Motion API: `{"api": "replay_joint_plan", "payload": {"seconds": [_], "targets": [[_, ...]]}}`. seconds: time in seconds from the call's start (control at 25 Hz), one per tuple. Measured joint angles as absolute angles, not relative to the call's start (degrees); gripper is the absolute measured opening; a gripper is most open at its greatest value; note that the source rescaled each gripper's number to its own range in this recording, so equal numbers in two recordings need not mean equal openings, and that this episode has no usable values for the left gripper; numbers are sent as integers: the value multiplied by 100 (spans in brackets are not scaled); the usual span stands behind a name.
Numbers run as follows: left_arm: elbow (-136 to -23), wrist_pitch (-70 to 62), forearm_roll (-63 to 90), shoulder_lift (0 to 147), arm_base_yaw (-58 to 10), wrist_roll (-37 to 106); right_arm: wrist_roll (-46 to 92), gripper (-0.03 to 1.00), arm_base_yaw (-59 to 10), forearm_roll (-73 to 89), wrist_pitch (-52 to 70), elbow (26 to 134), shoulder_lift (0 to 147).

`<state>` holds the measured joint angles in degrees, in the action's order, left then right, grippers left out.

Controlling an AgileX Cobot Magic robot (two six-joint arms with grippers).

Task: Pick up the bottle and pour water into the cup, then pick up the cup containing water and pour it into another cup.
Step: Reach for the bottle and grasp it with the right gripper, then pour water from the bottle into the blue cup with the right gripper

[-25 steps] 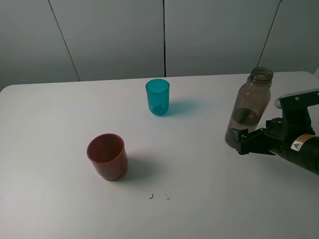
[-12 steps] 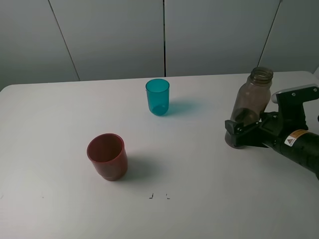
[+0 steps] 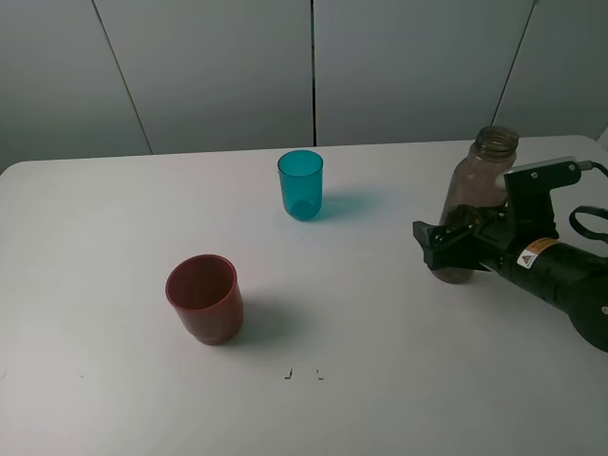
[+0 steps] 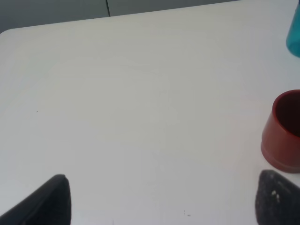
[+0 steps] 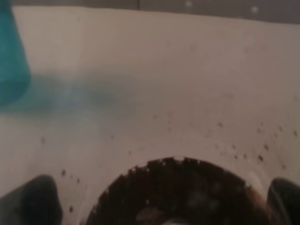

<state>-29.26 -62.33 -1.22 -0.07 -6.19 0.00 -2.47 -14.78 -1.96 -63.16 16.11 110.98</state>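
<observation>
I am going to tip the bottle (image 3: 472,201) steeply over the teal-blue cup. It gets narrower toward an open neck (image 3: 496,141), so the water should run out in a thin stream.
The smoky grey-brown bottle (image 3: 480,176) stands uncapped at the table's right side. My right gripper (image 3: 448,237) is open, its jaws on either side of the bottle's lower body. In the right wrist view the bottle (image 5: 178,140) fills the space between the widely spread fingertips of the right gripper (image 5: 159,201). The teal-blue cup (image 3: 300,185) stands upright at the back centre and also shows in the right wrist view (image 5: 10,56). The red-brown cup (image 3: 203,297) stands upright at the front left. My left gripper (image 4: 161,201) is open and empty over the table, near the red-brown cup (image 4: 283,131).
The white table (image 3: 114,218) ends at a grey panelled wall behind. Two small dark marks (image 3: 302,374) lie near the front centre. The teal-blue cup's edge (image 4: 294,33) shows in the left wrist view.
My right gripper has moved left and toward the back, from beside the bottle's base to straddling its lower body. The bottle and both cups have stayed in place.
</observation>
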Motion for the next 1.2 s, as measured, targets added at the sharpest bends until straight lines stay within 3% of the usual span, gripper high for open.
{"api": "replay_joint_plan", "payload": {"seconds": [0.48, 0.52, 0.56, 0.6, 0.68, 1.2], "targets": [[-2926, -6233, -122, -7, -619, 0, -260, 97, -1478, -196, -6595, 1611, 11131], [-2926, -6233, -122, -7, -619, 0, -268, 91, -1478, -196, -6607, 1611, 11131], [-2926, -6233, -122, -7, -619, 0, -268, 77, -1478, -196, -6607, 1611, 11131], [-2926, -6233, -122, -7, -619, 0, -268, 55, -1478, -196, -6607, 1611, 11131], [-2926, -6233, -122, -7, -619, 0, -268, 0, -1478, -182, -6607, 1611, 11131], [-2926, -6233, -122, -7, -619, 0, -256, 1, -1478, -193, -6586, 1621, 11131]]}}
